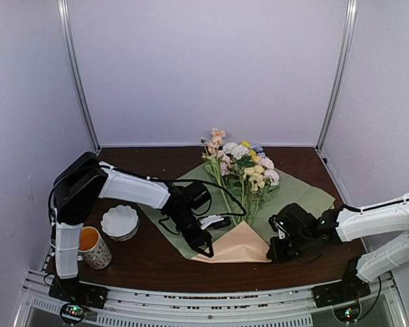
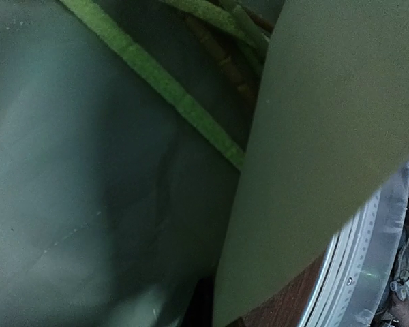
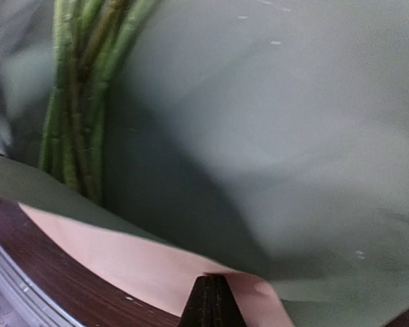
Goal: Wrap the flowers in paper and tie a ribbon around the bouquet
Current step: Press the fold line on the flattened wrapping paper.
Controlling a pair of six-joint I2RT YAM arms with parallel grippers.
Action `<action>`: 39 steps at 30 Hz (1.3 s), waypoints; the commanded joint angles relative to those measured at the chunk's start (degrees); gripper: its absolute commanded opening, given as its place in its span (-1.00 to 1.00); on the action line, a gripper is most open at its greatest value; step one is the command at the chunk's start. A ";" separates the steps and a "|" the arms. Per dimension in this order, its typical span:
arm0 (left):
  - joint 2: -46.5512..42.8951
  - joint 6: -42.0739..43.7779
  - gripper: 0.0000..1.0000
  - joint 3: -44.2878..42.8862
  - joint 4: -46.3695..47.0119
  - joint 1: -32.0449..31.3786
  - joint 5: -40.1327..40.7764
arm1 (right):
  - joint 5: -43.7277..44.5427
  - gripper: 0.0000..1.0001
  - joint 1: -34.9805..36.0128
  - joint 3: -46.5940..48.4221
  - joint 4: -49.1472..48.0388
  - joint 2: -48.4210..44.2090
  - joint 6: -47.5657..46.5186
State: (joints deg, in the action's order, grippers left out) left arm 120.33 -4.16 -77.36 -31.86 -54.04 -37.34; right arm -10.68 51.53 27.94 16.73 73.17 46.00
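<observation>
The peach paper flap (image 1: 240,238) still bulging is by my right gripper at the paper fold's end. Next, I will lift it clear, bring it back beside my left gripper, and press along the fold (image 1: 235,261) from there to this end again.
The paper (image 1: 300,197) lies spread sage-green side up, and the flowers (image 1: 245,167) rest on it with heads to the back and stems (image 3: 75,136) to the front. Its near corner is turned up, showing the peach side (image 1: 238,246). My left gripper (image 1: 206,249) is at the flap's left edge. Its fingers are hidden in the left wrist view, where raised green paper (image 2: 313,136) and a stem (image 2: 170,88) fill the frame. My right gripper (image 3: 211,281) is shut, pressing on the peach flap near its right corner (image 1: 276,253). No ribbon shows.
A white scalloped bowl (image 1: 119,221) and a patterned cup (image 1: 94,246) with orange contents stand at the front left beside the left arm. A metal rail (image 1: 204,300) runs along the table's near edge. White walls enclose the back and sides.
</observation>
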 commanded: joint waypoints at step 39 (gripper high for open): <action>4.21 0.36 -1.00 1.16 -1.10 1.64 -0.20 | 12.41 -1.00 15.46 6.57 -4.51 13.44 11.07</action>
State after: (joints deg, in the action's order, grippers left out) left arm 121.32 -4.25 -77.06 -31.14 -52.82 -41.23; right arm -2.17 67.46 36.58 3.38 88.60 53.93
